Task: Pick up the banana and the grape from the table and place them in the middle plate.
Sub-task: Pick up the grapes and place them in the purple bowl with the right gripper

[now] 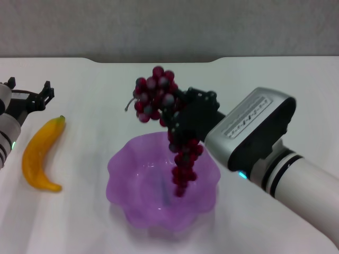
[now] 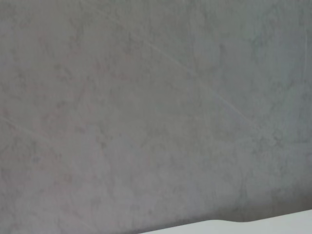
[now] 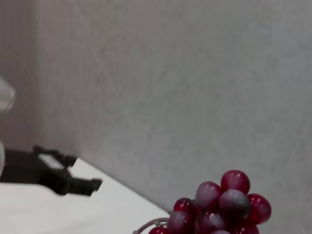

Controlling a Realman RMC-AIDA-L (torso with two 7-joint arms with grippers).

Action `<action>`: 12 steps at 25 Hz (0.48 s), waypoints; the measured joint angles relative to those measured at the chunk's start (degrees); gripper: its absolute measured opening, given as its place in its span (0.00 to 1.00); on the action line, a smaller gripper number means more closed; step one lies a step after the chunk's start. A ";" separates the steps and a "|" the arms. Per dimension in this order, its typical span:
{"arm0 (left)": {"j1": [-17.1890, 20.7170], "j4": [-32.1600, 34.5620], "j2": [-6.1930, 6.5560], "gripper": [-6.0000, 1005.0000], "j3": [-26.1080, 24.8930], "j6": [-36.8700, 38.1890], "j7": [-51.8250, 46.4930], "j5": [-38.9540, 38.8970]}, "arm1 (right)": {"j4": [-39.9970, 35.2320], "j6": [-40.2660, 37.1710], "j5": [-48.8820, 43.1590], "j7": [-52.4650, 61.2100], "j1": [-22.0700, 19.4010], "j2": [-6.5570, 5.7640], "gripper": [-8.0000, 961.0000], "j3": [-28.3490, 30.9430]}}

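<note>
I should keep lowering my right gripper until the bunch rests there, then release: the lower end of the grape bunch hangs inside the open purple plate's rim.
My right gripper is shut on the grape bunch and holds it in the air above the purple scalloped plate. The lower end of the bunch hangs down over the plate's middle. The top of the bunch also shows in the right wrist view. The yellow banana lies on the white table to the left of the plate. My left gripper is open just behind the banana's green tip, and it shows far off in the right wrist view.
A grey wall runs behind the table's far edge. The left wrist view shows only that wall and a strip of table edge.
</note>
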 joint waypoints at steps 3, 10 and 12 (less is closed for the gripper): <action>0.00 0.00 0.00 0.88 0.00 0.00 0.08 0.02 | 1.13 0.90 0.03 0.00 0.15 0.03 0.38 -1.16; 0.00 -0.02 0.00 0.88 0.00 0.00 0.05 0.00 | 4.60 3.70 0.14 2.40 0.20 0.11 0.38 -1.79; 0.00 -0.02 0.03 0.88 0.00 0.00 0.02 -0.06 | 5.96 3.73 0.16 4.36 0.15 0.11 0.38 -1.79</action>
